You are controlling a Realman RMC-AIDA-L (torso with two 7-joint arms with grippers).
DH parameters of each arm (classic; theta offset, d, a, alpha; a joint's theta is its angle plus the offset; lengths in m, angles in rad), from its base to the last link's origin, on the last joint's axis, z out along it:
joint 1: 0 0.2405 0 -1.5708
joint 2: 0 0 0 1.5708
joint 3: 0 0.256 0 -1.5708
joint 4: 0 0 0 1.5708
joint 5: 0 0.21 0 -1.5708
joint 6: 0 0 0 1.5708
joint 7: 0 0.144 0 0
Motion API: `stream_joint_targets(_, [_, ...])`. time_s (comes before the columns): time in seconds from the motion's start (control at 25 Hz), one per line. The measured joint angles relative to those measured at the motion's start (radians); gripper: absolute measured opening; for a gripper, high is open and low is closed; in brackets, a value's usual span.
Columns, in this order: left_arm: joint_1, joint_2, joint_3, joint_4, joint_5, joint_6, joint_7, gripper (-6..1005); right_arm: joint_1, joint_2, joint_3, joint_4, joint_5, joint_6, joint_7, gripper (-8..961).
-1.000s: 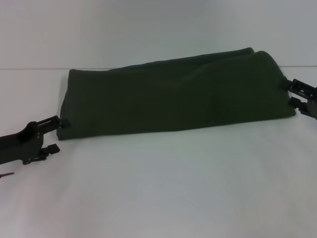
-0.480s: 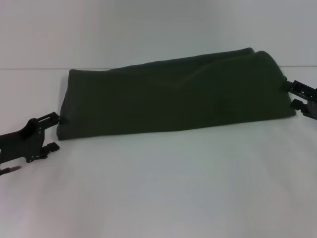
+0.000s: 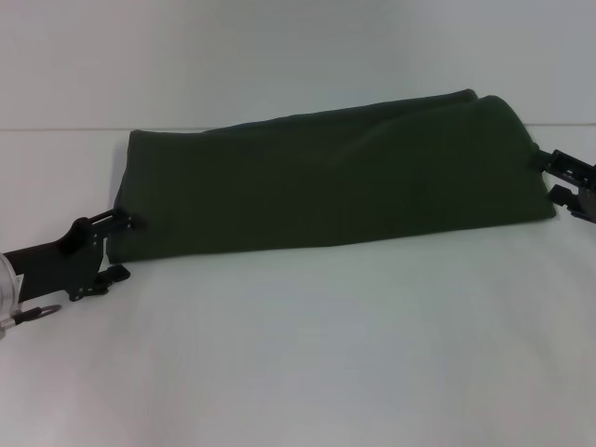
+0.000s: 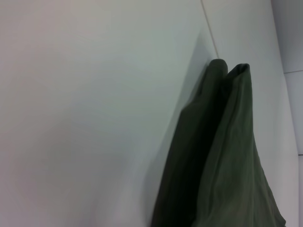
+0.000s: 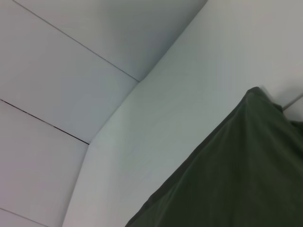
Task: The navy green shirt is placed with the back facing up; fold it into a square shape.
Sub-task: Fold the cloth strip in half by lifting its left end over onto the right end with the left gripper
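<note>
The shirt's near corner (image 3: 116, 251) is barely under my left gripper, so next I reach deeper with it over the shirt's end (image 3: 154, 208), grip that end and drag the shirt clear of my right gripper.
The navy green shirt (image 3: 326, 182) lies on the white table as a long folded band, plain side up, running from left to right in the head view. It also shows in the left wrist view (image 4: 222, 161) and the right wrist view (image 5: 236, 175). My left gripper (image 3: 119, 247) is open at the shirt's near left corner, with one finger over the fabric edge and the other just in front of it. My right gripper (image 3: 556, 177) is open at the shirt's right end, with its fingers either side of the edge.
The white table (image 3: 307, 354) stretches wide in front of the shirt. A thin seam runs across the table close to the shirt's far side, and a pale wall (image 3: 279, 56) rises farther back.
My left gripper has moved right, onto the shirt's near left corner. The right gripper and the shirt have barely moved.
</note>
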Motion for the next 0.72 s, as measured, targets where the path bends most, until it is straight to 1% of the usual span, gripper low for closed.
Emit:
stream_joint_targets(0.24, [-0.016,-0.005,-0.001,-0.009,-0.002,-0.028,-0.004,906,0.0,0.0,0.005,0.0,0.001,0.004,-0.005,930])
stream_joint_targets(0.44, [-0.037,-0.026,-0.025,-0.005,-0.026,-0.06,0.05,902,0.0,0.0,0.004,0.0,0.001,0.005,-0.006,930])
stream_joint_targets(0.52, [-0.04,-0.035,-0.05,-0.002,-0.066,-0.041,0.119,900,-0.001,0.0,0.004,0.0,0.002,0.004,-0.006,930])
stream_joint_targets(0.64, [-0.025,-0.043,-0.082,-0.002,-0.155,0.055,0.238,897,-0.001,0.0,0.004,0.0,0.002,0.0,-0.006,930])
stream_joint_targets(0.72, [-0.009,-0.045,-0.084,-0.008,-0.17,0.071,0.253,895,-0.001,0.0,0.005,0.0,0.003,0.0,-0.006,930])
